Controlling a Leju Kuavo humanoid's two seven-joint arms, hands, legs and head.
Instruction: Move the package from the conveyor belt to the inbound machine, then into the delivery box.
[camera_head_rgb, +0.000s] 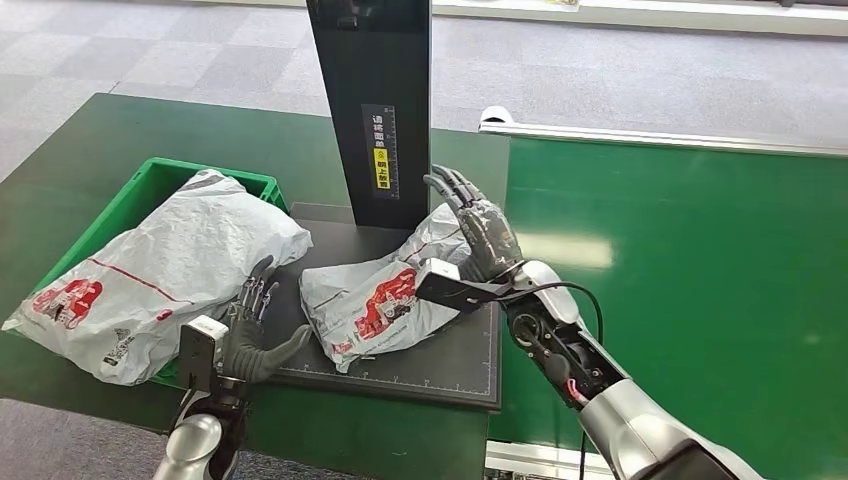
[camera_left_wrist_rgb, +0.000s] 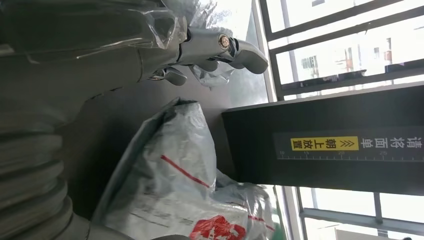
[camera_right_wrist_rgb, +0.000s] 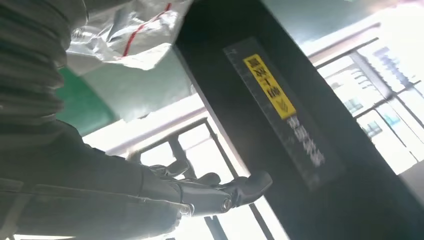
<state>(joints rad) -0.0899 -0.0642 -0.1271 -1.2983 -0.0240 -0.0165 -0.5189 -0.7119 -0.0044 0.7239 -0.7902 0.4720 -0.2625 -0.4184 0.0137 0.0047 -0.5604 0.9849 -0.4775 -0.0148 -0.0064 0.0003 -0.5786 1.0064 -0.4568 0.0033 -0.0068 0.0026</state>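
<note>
The end of the grey package (camera_head_rgb: 390, 295) has slack creases (camera_head_rgb: 335, 285) across it, so the package's plastic will gather into folds and bend when I pick the package up.
A grey plastic mailer package (camera_head_rgb: 385, 290) with red print lies on the black plate (camera_head_rgb: 450, 350) of the inbound machine, at the foot of its black post (camera_head_rgb: 372, 100). My right hand (camera_head_rgb: 478, 228) stands at the package's right end, fingers spread and pointing up, holding nothing. My left hand (camera_head_rgb: 250, 325) rests at the plate's left edge, fingers apart, just left of the package and not gripping it. The left wrist view has the package (camera_left_wrist_rgb: 170, 185) close ahead and the post (camera_left_wrist_rgb: 330, 145) behind it. A second, larger grey package (camera_head_rgb: 165, 270) lies in the green delivery box (camera_head_rgb: 150, 180).
The green conveyor belt (camera_head_rgb: 690, 280) runs along my right side with a metal rail (camera_head_rgb: 650, 135) at its far edge. The dark green table (camera_head_rgb: 80, 150) carries the box and the machine. Grey carpet floor lies beyond.
</note>
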